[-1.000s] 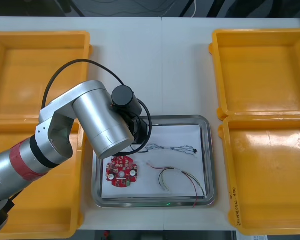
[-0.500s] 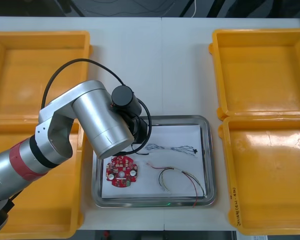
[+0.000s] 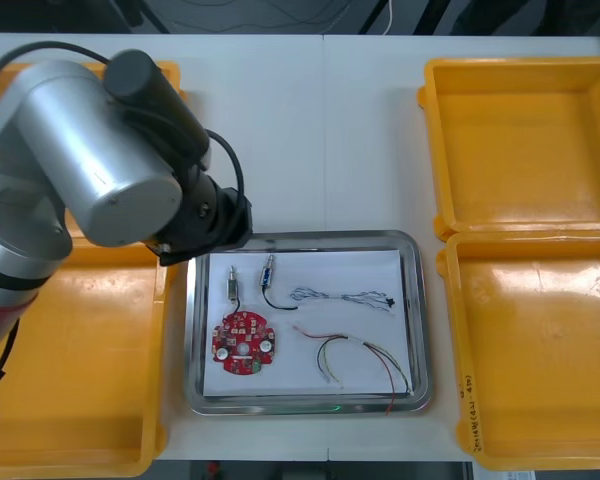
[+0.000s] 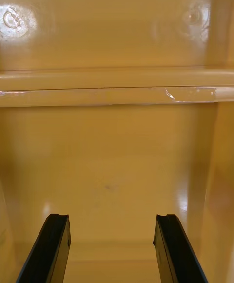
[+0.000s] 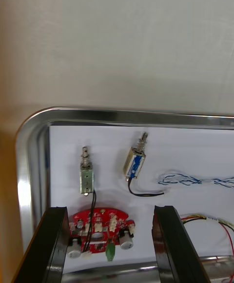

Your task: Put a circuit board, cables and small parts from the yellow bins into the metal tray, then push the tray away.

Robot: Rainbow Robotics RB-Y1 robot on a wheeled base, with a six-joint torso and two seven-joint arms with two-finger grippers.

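Note:
The circuit board [image 3: 244, 342] and cables are lying flat inside the tray's raised rim [image 3: 290, 405], so I expect them to travel along in place when I push the tray away.
The metal tray [image 3: 421, 300] lies between the bins, white inside. It holds a round red circuit board [image 3: 242, 342], two small metal parts [image 3: 230, 285] [image 3: 269, 271], a twisted blue and white cable [image 3: 345, 297] and a red and yellow cable [image 3: 362, 358]. My left arm [image 3: 110, 150] hangs over the tray's far left corner. In the left wrist view the left gripper [image 5: 109, 210] is open above the circuit board [image 5: 100, 229], with both metal parts [image 5: 87, 175] [image 5: 135, 161] just beyond its fingertips. My right gripper [image 4: 112, 217] is open over a bare yellow bin floor [image 4: 117, 166].
Two yellow bins [image 3: 80, 140] [image 3: 80, 380] flank the tray on the left and two [image 3: 525, 140] [image 3: 540, 350] on the right; their floors look bare. Bare white table [image 3: 310, 130] stretches beyond the tray's far rim [image 5: 126, 115].
My left arm has pulled back up and to the left, still over the tray's far left corner. Two small metal parts now show on the tray's white inside, where the arm had covered it.

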